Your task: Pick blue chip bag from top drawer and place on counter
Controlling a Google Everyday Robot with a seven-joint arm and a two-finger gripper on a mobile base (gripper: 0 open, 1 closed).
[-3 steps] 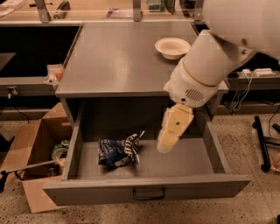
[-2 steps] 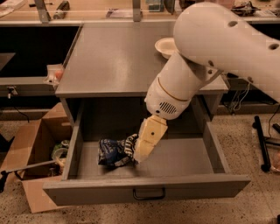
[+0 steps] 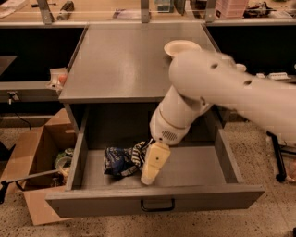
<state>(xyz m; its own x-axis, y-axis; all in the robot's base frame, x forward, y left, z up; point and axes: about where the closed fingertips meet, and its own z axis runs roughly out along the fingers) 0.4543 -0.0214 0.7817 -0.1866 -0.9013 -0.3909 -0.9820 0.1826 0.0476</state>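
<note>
The blue chip bag's striped end is beside my low-hanging gripper, so I should rise clear, move over the bag's body and grab it from above.
The blue chip bag lies crumpled in the left half of the open top drawer, its striped end toward the right. My gripper hangs down into the drawer from the white arm, right beside the bag's right end and partly in front of it. The grey counter is the flat top of the cabinet above the drawer. The drawer's dark wire handle sits at the centre of its front panel.
A white bowl stands on the counter's right back part. A brown cardboard box with items sits on the floor left of the drawer. A tan wooden bench with metal posts runs along the back. A black stand is at right.
My arm has swung left across the drawer, bringing the gripper from the drawer's middle right to the bag's right end. The bag has stayed in place.
</note>
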